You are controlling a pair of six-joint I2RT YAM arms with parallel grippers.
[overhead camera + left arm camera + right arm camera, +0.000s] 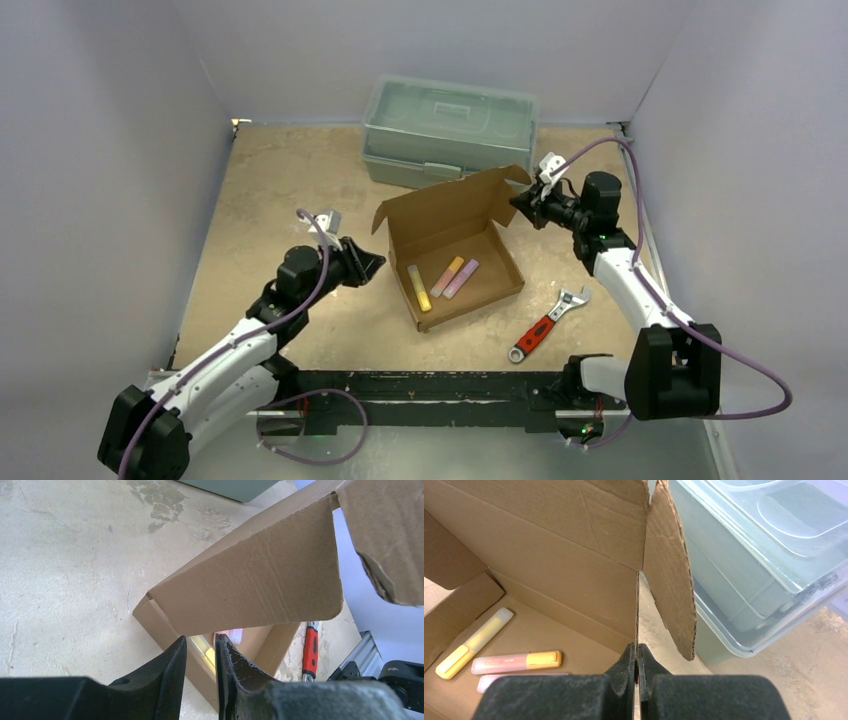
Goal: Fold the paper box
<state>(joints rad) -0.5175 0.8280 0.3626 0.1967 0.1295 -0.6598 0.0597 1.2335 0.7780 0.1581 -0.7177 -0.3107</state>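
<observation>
My right gripper is closed on the thin cardboard edge, and the lid's side tab is hanging loose beside it. I should open the gripper and grab that tab.
The paper box is brown cardboard and stands open mid-table with its lid raised at the back. Three highlighters lie inside it. My right gripper is at the lid's right edge, and in the right wrist view it is shut on that thin cardboard edge, next to the lid's loose side tab. My left gripper hovers just off the box's left side. In the left wrist view its jaws stand a little apart with nothing between them, just below the lid's left flap.
A grey-green plastic toolbox sits right behind the box, close to the lid. A red-handled wrench lies on the table to the box's front right. The black rail runs along the near edge.
</observation>
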